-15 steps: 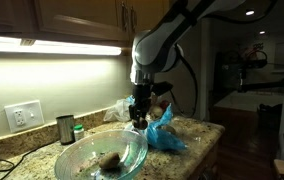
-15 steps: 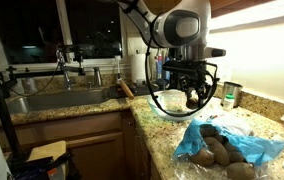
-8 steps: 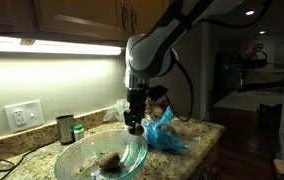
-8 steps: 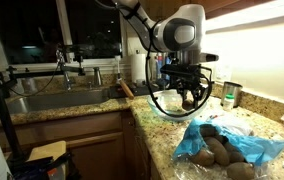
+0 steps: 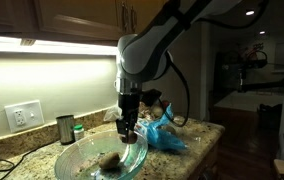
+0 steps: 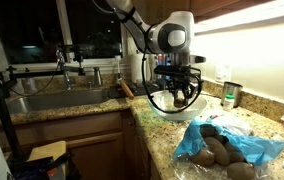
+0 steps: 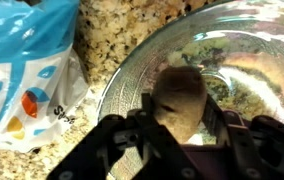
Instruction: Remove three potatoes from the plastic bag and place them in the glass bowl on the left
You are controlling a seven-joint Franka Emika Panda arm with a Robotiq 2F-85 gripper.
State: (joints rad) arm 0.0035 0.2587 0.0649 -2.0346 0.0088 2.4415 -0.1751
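The small tan potato (image 7: 180,98) is hanging inside the rim of the glass bowl. My gripper should keep moving it down toward the bowl's bottom (image 5: 122,162) until it rests there, and then let go.
My gripper (image 5: 128,128) is shut on a small tan potato (image 7: 180,102) and holds it over the clear glass bowl (image 5: 80,155), just inside its rim. The gripper also shows in an exterior view (image 6: 181,97) above the bowl (image 6: 164,110). One potato (image 5: 109,160) lies in the bowl. The blue plastic bag (image 5: 166,133) lies beside the bowl. In an exterior view the open bag (image 6: 250,146) holds several potatoes (image 6: 220,150). In the wrist view the bowl (image 7: 132,70) fills the right side and the bag (image 7: 27,65) the left.
A dark metal cup (image 5: 65,129) and a small green-capped jar (image 5: 79,132) stand by the wall behind the bowl. A wall outlet (image 5: 23,115) is at the left. A sink (image 6: 52,99) lies beyond the granite counter (image 6: 172,140).
My gripper has moved with the potato from near the bag across to above the glass bowl and a little lower.
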